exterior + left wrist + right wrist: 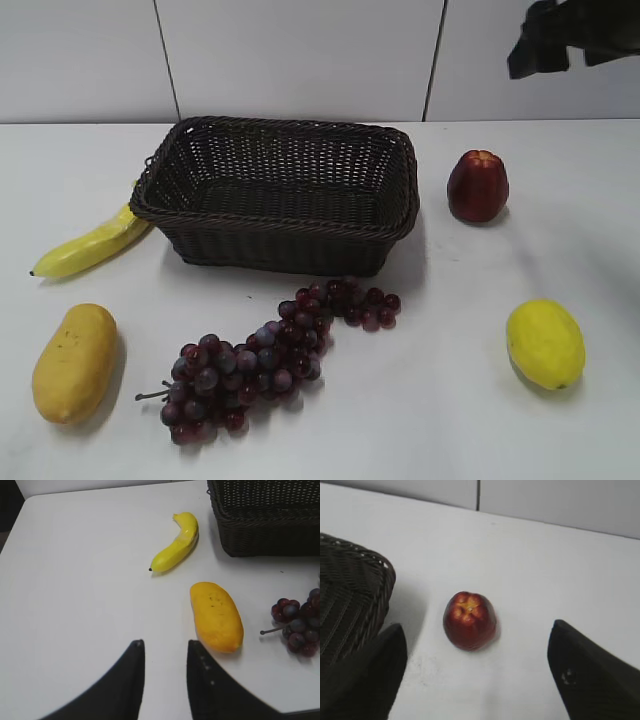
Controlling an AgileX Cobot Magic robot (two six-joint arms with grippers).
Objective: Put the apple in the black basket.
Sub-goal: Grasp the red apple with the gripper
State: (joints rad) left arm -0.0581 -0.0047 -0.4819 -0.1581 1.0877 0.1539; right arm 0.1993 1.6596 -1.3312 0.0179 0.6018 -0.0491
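Observation:
The apple stands clear of the black basket's rim (411, 168), so the robot's right gripper should keep going down, wide open, until its fingers straddle the apple's sides (478, 187), and then close.
The dark red apple (477, 186) stands upright on the white table, right of the black basket (400, 215). In the right wrist view the apple (469, 620) shows its orange-yellow top. My right gripper (476, 627) is wide open and empty, with the apple in line between its fingertips but well below, untouched. Part of the right arm (555, 40) shows high at the top right of the exterior view. The basket's corner (350, 595) lies left of the apple. My left gripper (165, 645) is open and empty over bare table, far from the apple.
A yellow lemon (545, 343) lies in front of the apple. A grape bunch (265, 360) lies before the basket. A mango (75, 362) and a banana (95, 242) lie at the left. A wall stands behind the table.

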